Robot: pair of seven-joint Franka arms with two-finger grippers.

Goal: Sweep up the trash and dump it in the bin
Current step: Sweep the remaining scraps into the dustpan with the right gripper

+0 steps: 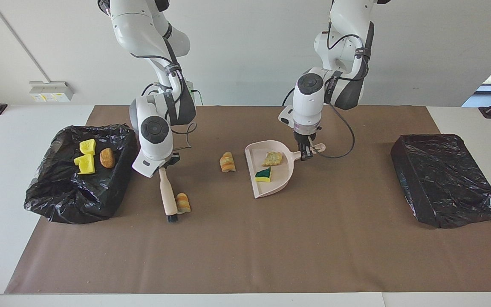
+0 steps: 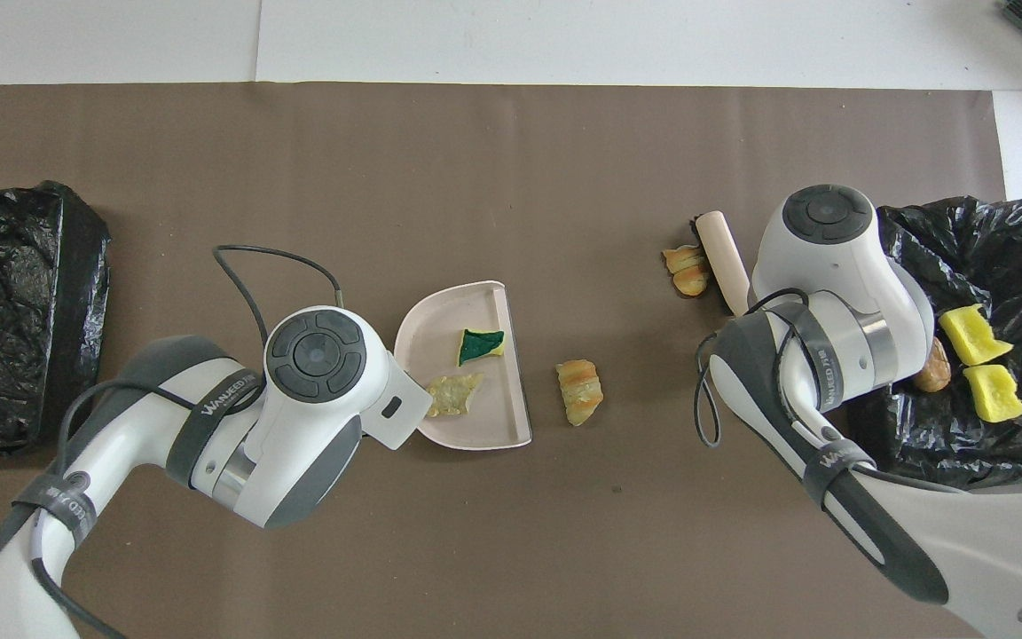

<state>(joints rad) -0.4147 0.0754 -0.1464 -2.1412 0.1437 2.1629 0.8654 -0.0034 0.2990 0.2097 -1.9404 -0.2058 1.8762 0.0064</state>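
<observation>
The brush's bristles are on the bin's side of the tan bread lump, so my right gripper should brush both bread lumps back into the dustpan.
My right gripper is shut on the top of the beige brush. The brush's bristles are down on the mat, between a tan bread lump and the open bin. A second bread lump lies beside the pale pink dustpan. My left gripper is shut on the dustpan's handle. In the pan lie a yellow-and-green sponge piece and a pale yellow scrap. In the bin lie two yellow foam chunks and a tan lump. In the overhead view both grippers are hidden under their arms.
A second bin wrapped in a black bag stands at the left arm's end of the table. A brown mat covers the table's middle. A black cable hangs from the left arm beside the dustpan's handle.
</observation>
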